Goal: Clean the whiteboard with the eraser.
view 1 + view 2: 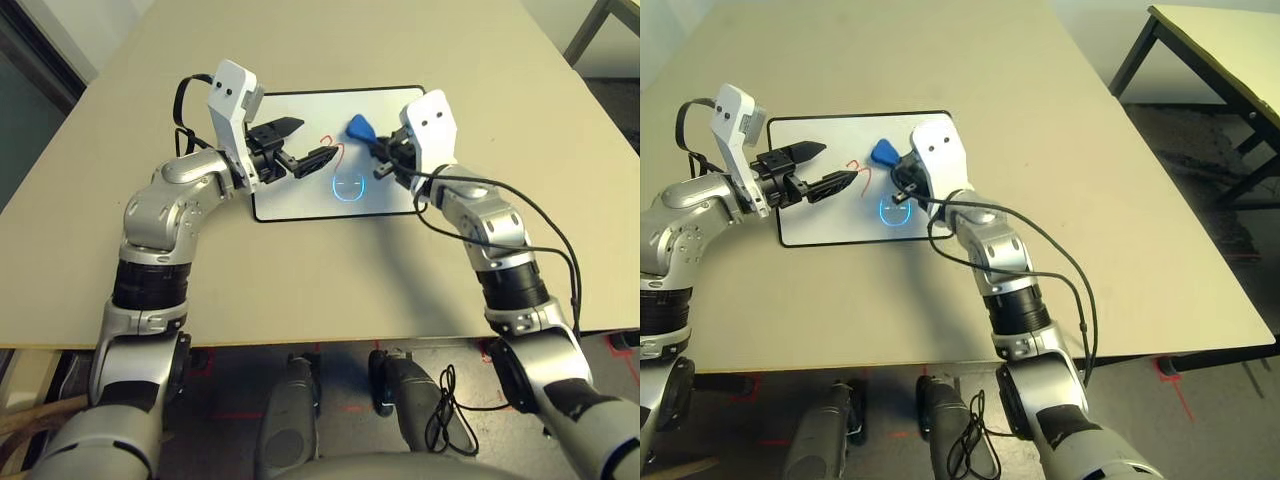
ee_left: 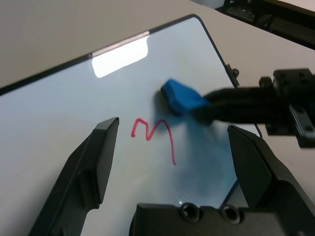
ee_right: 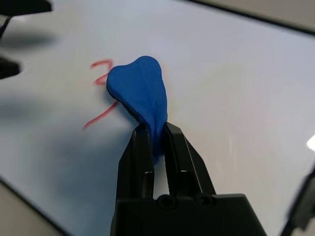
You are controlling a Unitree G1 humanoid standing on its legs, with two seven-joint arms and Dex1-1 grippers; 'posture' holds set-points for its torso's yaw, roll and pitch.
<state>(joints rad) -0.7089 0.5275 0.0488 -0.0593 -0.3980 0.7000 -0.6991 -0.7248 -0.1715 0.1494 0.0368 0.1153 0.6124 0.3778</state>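
Note:
I should use my right gripper to swing the eraser toward the red squiggle on my left gripper's side of it, then wipe from the squiggle's tail.
The whiteboard lies flat on the far middle of the table. It carries a red squiggle and the blue round reflection of my face light. My right gripper is shut on the blue eraser, whose free end hovers just above the board beside the red squiggle. The eraser sits over the board's far right part. My left gripper hovers open over the board's middle, just left of the eraser, with nothing between its fingers. In the left wrist view the eraser and the red mark lie ahead of it.
The tan table extends well past the board on every side, its front edge close to my body. A black cable loops off my right forearm. A second table stands off to the far right.

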